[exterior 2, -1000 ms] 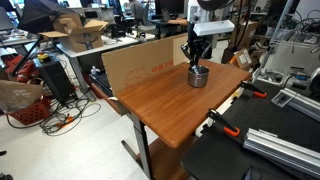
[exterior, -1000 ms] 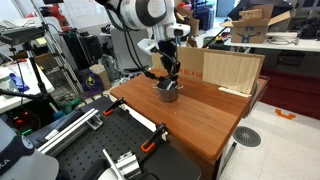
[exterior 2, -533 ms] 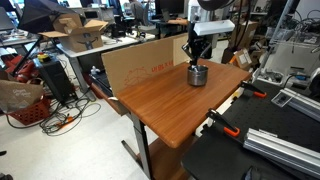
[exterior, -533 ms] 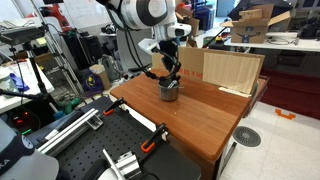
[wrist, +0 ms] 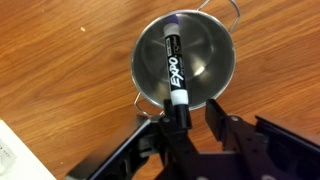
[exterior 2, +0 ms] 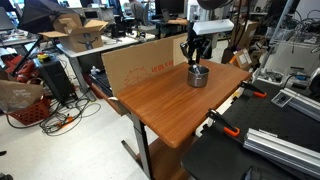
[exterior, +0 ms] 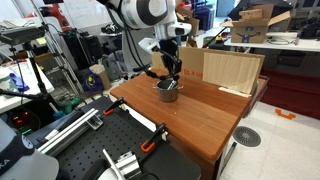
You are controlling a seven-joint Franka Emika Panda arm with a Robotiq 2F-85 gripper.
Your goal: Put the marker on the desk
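Observation:
The marker's near end [wrist: 182, 117] rests against one of the robot's fingers while the other finger stands apart, so next the gripper centres its open fingers on the black end [wrist: 182, 113] before it lifts the marker.
The marker [wrist: 173, 62], black with a white band, leans inside the small metal cup [wrist: 205, 50] on the reddish-brown desk [wrist: 60, 60]. Its near black end sticks out over the rim and lies against one finger of my gripper [wrist: 195, 108]. The other finger stands apart from it, so the jaws are open around the marker's end. In both exterior views the gripper [exterior: 170, 76] [exterior 2: 195, 58] hangs straight above the cup [exterior: 168, 92] [exterior 2: 198, 77], at the far part of the desk [exterior: 205, 118] [exterior 2: 165, 105]. The marker is visible there in the cup.
A pale plywood board [exterior: 232, 70] [exterior 2: 140, 62] stands upright along the desk's far edge, close to the cup. A black perforated bench [exterior: 95, 150] [exterior 2: 255, 150] adjoins the desk, with an orange-handled clamp [exterior: 150, 145] at the join. Lab clutter surrounds the area.

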